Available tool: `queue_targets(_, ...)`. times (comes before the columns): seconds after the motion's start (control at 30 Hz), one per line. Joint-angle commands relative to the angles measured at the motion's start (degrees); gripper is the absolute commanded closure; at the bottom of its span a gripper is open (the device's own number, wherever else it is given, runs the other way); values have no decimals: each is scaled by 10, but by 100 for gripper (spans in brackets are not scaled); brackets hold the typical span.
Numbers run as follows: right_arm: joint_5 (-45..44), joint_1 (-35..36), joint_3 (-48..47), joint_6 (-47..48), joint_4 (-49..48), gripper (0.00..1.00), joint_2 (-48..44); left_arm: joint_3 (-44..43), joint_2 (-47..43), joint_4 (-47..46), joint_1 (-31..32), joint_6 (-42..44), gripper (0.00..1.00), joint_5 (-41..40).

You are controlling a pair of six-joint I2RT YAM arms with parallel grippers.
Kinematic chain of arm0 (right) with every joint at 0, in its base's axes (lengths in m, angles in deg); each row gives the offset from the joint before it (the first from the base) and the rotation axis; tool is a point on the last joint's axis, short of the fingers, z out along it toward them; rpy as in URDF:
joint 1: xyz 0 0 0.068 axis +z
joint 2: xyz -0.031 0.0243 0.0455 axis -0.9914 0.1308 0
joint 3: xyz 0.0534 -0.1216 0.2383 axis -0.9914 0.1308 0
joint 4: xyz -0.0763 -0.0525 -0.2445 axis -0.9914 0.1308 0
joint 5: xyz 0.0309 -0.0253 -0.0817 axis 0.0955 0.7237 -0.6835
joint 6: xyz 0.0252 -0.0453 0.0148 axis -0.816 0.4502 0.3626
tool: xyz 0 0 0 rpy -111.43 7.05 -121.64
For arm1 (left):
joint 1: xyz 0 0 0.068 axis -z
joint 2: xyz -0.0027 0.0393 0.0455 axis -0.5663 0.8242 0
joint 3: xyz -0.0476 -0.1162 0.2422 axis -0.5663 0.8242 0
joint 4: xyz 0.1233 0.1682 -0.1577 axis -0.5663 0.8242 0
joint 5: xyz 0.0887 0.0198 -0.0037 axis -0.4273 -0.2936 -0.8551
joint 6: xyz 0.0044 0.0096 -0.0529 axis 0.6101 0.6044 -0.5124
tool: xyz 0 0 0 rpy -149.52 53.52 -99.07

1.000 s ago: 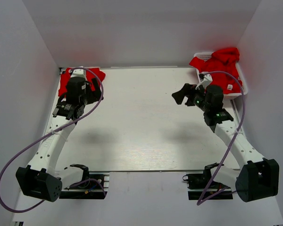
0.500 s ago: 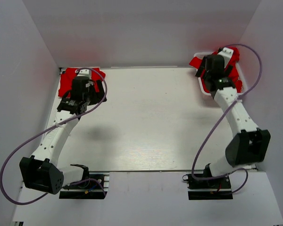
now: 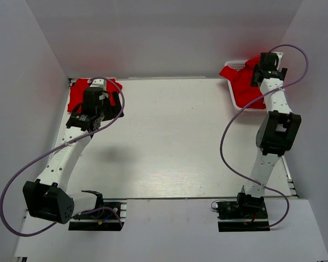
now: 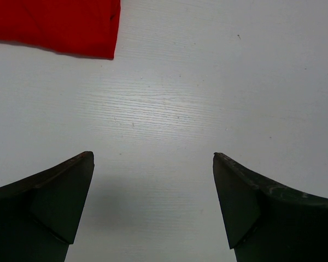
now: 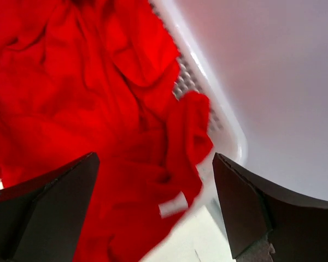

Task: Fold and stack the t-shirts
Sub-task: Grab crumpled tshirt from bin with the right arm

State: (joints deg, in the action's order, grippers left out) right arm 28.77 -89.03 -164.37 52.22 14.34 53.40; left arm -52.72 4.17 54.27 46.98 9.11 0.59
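I expect the top t-shirt [image 3: 244, 87] to come away from the rest when I lift it, because the red heap spills over the basket's rim [image 3: 228, 72] in loose folds.
A flat red t-shirt [image 3: 78, 97] lies in the far left corner of the table; its edge [image 4: 60, 27] shows at the top left of the left wrist view. My left gripper [image 3: 101, 94] hangs open beside it, over bare table [image 4: 153, 158], with nothing between the fingers. More red t-shirts [image 3: 243, 84] lie crumpled in the white mesh basket [image 3: 257, 108] at the far right. My right gripper [image 3: 269, 61] hovers open above that heap [image 5: 98, 109]; in the right wrist view the gripper [image 5: 153, 158] is empty.
The basket's rim [image 5: 218, 117] runs close to the right wall. A white tag [image 5: 172, 206] sticks out of the heap. White walls close in the table on the left, back and right. Purple cables loop off both arms.
My right arm has swung from over the table's right side back to the basket and now reaches above the heap. The left gripper has barely moved beside the far left shirt.
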Motion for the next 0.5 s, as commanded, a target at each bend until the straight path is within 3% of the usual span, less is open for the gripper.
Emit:
queue_targets(0.0,45,-1,-12,75,-112,10,8,-20,-1,7,1,6,0,-6)
queue_targets(0.27,29,-21,-78,95,-173,10,130,-20,5,7,1,6,0,-17)
queue_targets(0.47,24,-38,-69,71,-260,10,159,-14,10,7,1,6,0,-29)
